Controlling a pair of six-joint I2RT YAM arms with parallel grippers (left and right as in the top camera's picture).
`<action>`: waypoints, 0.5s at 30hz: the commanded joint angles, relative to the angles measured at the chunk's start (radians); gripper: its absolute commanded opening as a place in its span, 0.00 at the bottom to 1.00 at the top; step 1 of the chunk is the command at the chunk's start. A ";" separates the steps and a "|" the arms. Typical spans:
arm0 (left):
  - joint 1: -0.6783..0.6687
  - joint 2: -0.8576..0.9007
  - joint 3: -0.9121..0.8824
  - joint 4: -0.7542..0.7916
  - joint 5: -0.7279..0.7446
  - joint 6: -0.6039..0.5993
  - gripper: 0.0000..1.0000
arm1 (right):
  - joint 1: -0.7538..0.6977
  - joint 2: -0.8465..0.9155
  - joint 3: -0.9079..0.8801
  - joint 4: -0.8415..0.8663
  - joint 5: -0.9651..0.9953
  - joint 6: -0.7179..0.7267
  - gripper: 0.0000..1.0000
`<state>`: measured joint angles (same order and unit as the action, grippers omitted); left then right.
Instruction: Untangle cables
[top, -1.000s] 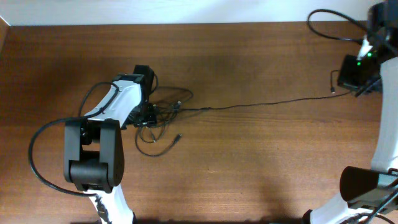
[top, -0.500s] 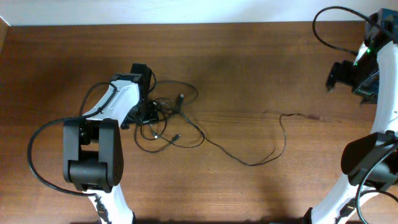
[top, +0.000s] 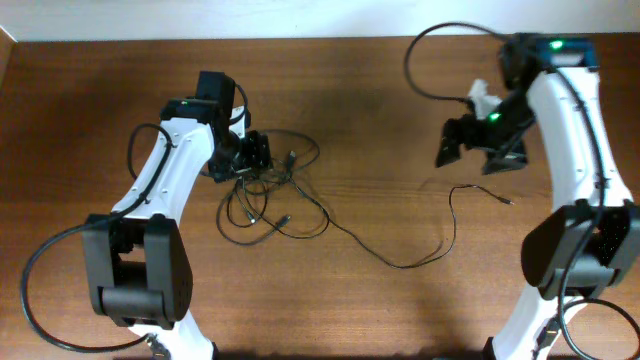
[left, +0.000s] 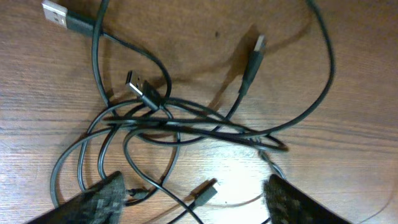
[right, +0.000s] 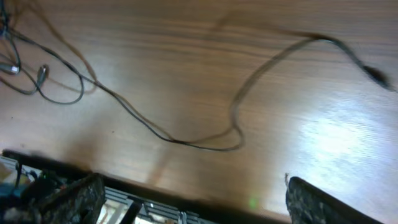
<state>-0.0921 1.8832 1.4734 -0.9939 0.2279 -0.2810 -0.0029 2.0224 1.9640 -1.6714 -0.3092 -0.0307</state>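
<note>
My right gripper should hold the piece (top: 355, 238) near the knotted bundle while my left gripper takes its loops, because the long piece of cable runs slack (top: 403, 266) from the bundle.
The cables (top: 268, 192) lie as a knotted bundle of thin black cords left of the table's centre, filling the left wrist view (left: 168, 121) with several plug tips (left: 142, 90) showing. One long strand (top: 400, 264) trails right from the bundle, curls up and ends at a plug (top: 508, 200); it also shows slack in the right wrist view (right: 233, 118). My left gripper (top: 254, 156) hovers open over the bundle's upper edge (left: 193, 208), a cord and plug lying loose between its fingers (left: 93, 199). My right gripper (top: 475, 153) hangs open and empty (right: 193, 205) above the strand's far end.
The brown wooden table (top: 380, 100) meets a white wall at the back. Thick black cables loop off the right arm (top: 430, 60) and the left arm (top: 40, 270). The table's front edge (right: 186, 199) crosses the bottom of the right wrist view.
The right gripper opened and let go of the long strand, which fell slack into a curl. The right arm swung left toward the middle. The left gripper shifted slightly back.
</note>
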 joint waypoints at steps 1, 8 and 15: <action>0.002 0.011 -0.043 0.039 -0.015 -0.010 0.65 | 0.121 0.000 -0.113 0.058 -0.047 -0.007 0.90; -0.006 0.015 -0.067 0.100 -0.014 -0.074 0.50 | 0.423 0.000 -0.364 0.307 -0.050 -0.007 0.63; -0.005 0.015 -0.099 0.126 -0.015 -0.074 0.57 | 0.577 0.000 -0.628 0.705 -0.046 -0.008 0.54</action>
<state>-0.0971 1.8908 1.3834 -0.8745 0.2203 -0.3450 0.5396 2.0323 1.3876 -1.0470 -0.3538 -0.0334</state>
